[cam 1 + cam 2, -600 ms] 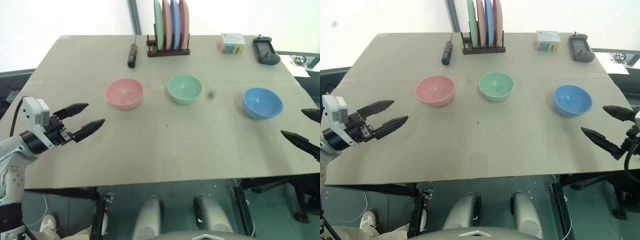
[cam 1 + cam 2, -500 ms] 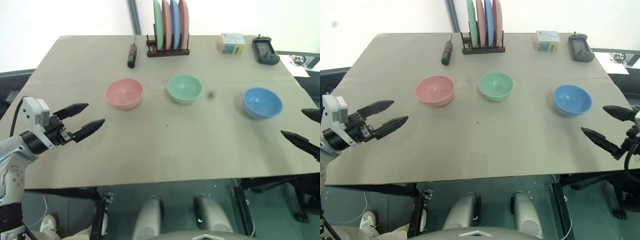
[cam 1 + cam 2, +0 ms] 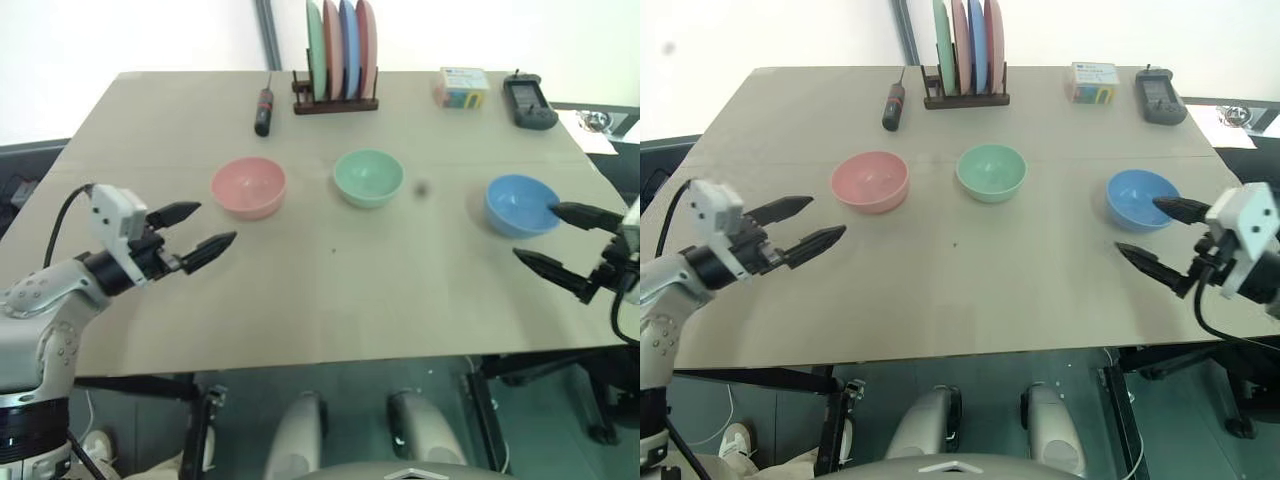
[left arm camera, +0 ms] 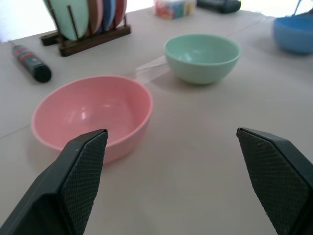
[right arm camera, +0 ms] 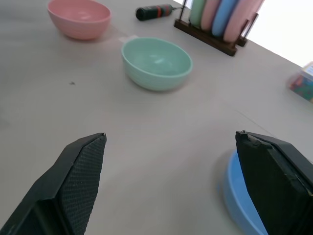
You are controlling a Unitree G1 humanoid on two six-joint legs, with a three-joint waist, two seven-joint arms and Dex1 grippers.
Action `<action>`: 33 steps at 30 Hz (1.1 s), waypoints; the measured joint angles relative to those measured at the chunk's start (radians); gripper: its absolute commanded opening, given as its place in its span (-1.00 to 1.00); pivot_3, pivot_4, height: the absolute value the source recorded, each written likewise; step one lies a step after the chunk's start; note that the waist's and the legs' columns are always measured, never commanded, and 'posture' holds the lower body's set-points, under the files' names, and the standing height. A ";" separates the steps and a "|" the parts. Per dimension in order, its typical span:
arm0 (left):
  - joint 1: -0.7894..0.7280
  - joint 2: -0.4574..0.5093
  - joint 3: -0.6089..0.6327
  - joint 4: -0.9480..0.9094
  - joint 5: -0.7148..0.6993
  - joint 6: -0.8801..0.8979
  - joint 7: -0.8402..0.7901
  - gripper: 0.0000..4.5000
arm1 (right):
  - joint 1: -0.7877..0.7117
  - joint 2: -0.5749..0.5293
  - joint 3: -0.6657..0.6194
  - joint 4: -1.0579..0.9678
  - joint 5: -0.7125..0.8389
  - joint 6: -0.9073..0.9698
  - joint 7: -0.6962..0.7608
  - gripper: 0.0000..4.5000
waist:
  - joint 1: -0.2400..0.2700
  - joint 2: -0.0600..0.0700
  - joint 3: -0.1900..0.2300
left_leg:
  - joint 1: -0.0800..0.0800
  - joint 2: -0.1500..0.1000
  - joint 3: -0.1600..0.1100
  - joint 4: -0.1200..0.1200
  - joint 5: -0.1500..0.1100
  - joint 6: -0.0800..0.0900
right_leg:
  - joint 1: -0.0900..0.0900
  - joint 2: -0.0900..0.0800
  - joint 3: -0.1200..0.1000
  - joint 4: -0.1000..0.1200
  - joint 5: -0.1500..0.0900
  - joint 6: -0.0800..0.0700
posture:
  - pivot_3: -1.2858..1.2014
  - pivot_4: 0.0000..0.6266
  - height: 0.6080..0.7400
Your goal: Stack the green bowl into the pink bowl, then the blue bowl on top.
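Note:
The green bowl will sink only partway when I stack it in, because its rim is almost as wide as the pink bowl's.
Three bowls stand apart in a row across the table. The pink bowl is on the left, the green bowl in the middle, the blue bowl on the right. My left gripper hovers open and empty just left of and nearer than the pink bowl, pointing toward it. My right gripper is open and empty too, with one finger over the blue bowl's near right rim. The green bowl lies beyond it toward the middle.
A wooden rack of upright plates stands at the table's back edge, a screwdriver to its left. A small colourful box and a black device sit at the back right. Bare tabletop stretches before the bowls.
Both arms have moved inward over the table. The left gripper has come closer to the pink bowl, and the right gripper has come in from the edge up to the blue bowl.

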 measured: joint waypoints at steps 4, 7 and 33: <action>-0.103 0.066 -0.147 -0.073 0.148 0.164 0.150 1.00 | -0.096 0.064 0.150 0.000 -0.057 -0.026 -0.037 0.96 | 0.000 -0.002 0.001 | -0.001 0.000 -0.001 0.001 0.000 0.000 | 0.000 0.001 0.000 0.001 0.000 0.001 | 0.03 -0.52 1.00; -0.300 0.160 -0.342 -0.069 0.279 0.295 0.158 1.00 | -0.148 0.139 0.281 -0.006 -0.094 -0.038 -0.058 0.96 | 0.004 -0.002 0.002 | -0.002 -0.001 -0.002 0.001 0.000 0.000 | -0.001 0.001 -0.001 0.002 0.001 0.000 | 0.03 -0.52 1.00; -0.765 -0.063 -0.872 0.336 0.622 0.333 -0.066 -0.98 | -0.353 0.330 0.594 0.091 -0.293 -0.120 -0.061 1.00 | 0.001 -0.003 0.002 | -0.004 -0.001 -0.003 0.006 0.000 0.000 | -0.005 0.002 -0.001 0.012 0.005 0.000 | 0.03 -0.52 1.00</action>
